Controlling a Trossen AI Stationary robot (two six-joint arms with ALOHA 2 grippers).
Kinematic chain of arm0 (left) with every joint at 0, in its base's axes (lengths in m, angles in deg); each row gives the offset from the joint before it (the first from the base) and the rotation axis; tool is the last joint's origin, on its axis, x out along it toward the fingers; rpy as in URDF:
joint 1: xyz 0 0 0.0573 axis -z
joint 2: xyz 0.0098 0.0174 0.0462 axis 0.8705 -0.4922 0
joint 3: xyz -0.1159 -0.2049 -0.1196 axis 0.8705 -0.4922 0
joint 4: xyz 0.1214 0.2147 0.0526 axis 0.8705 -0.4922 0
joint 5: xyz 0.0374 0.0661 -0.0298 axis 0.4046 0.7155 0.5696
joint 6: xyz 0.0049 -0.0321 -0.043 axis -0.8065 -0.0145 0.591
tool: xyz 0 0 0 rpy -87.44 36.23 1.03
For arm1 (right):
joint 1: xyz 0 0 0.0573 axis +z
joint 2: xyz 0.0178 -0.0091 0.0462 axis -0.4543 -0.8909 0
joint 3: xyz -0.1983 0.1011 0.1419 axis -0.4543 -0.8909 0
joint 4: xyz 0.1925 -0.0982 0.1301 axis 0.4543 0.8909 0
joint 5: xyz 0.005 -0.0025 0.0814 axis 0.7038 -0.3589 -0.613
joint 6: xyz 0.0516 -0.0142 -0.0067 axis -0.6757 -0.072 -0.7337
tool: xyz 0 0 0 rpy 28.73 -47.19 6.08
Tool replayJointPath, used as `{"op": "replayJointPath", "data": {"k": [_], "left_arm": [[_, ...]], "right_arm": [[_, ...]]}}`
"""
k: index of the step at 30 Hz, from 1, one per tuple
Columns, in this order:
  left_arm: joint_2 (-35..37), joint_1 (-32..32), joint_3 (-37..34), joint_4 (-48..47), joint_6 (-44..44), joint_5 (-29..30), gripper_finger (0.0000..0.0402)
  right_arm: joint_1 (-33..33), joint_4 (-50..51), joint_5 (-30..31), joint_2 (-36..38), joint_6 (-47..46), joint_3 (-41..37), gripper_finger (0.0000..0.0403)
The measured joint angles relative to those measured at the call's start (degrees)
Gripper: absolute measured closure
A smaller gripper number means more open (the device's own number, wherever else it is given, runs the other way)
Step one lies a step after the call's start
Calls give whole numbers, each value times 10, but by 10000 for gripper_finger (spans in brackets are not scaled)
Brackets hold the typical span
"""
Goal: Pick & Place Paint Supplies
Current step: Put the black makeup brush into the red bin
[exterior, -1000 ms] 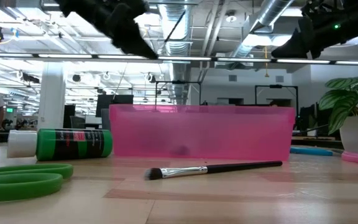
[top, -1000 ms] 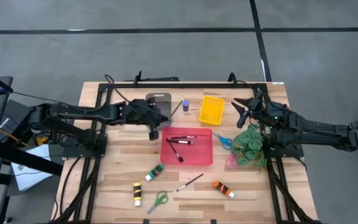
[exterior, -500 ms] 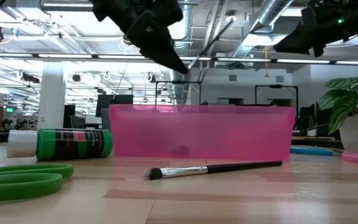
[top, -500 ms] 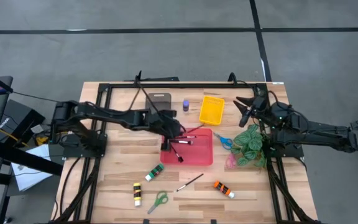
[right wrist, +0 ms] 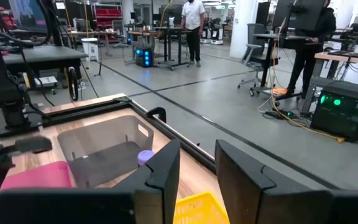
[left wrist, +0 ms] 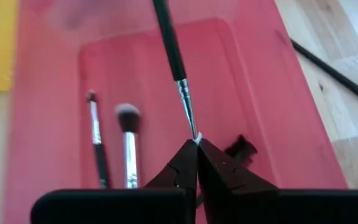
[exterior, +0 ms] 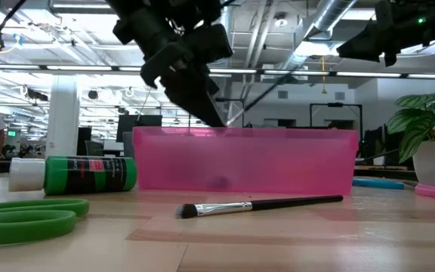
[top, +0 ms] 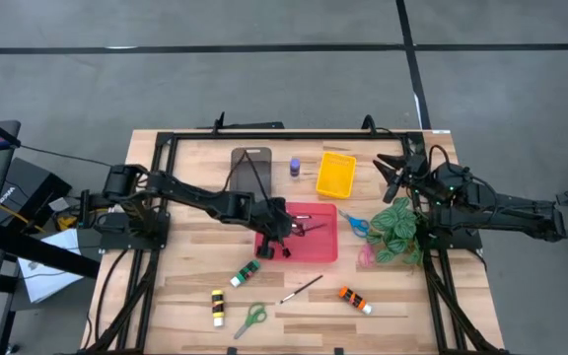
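Note:
The paintbrush's dark handle point(left wrist: 170, 43) lies lengthwise over the red tray's open bottom point(top: 311, 243), so the robot's left gripper should go on moving down until the paintbrush reaches the tray's bottom, then let go.
My left gripper point(top: 286, 229) hangs over the red tray point(top: 316, 248), shut on a thin dark-handled paintbrush point(left wrist: 171, 50). In the low view its fingers point(exterior: 216, 119) dip to the tray's rim point(exterior: 278, 134). Three more brushes point(left wrist: 96, 140) point(left wrist: 128, 146) lie on the tray floor. My right gripper point(top: 392, 176) is raised at the table's far right, next to the plant point(top: 398, 233). It is open with nothing between its fingers point(right wrist: 161, 171). On the near table lie a brush point(top: 302, 288), a green tube point(top: 244, 275), a yellow tube point(top: 218, 307), an orange tube point(top: 354, 299) and green scissors point(top: 250, 319). My left gripper pinches the brush by its metal ferrule end point(left wrist: 190, 124) between the two fingertips. The fingers slant down from the table's left. The handle point(exterior: 274, 79) runs on beyond the fingers and rises above the tray's rim toward the table's right, clear of the tray floor.
A yellow tray point(top: 335, 174), a purple bottle point(top: 295, 167) and a grey tray point(top: 251, 163) stand along the far side. Blue scissors point(top: 355, 224) lie between the red tray and the plant. A black frame point(top: 294, 131) runs round the table's far edge and sides.
My left gripper, still shut on the brush, has gone from beside the grey tray toward the table's right and near edge. It has sunk and tipped further down until it hangs over the red tray. The brush has travelled with it.

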Motion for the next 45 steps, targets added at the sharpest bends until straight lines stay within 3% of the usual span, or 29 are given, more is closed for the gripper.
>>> {"op": "replayJointPath", "data": {"k": [18, 45], "left_arm": [[-25, -1, 0, -96, 17, -26, 401], [-25, -5, 0, -115, 17, -39, 401]], "right_arm": [[0, 0, 0, -1, 3, 0, 305], [0, 2, 0, -1, 5, 0, 305]]}}
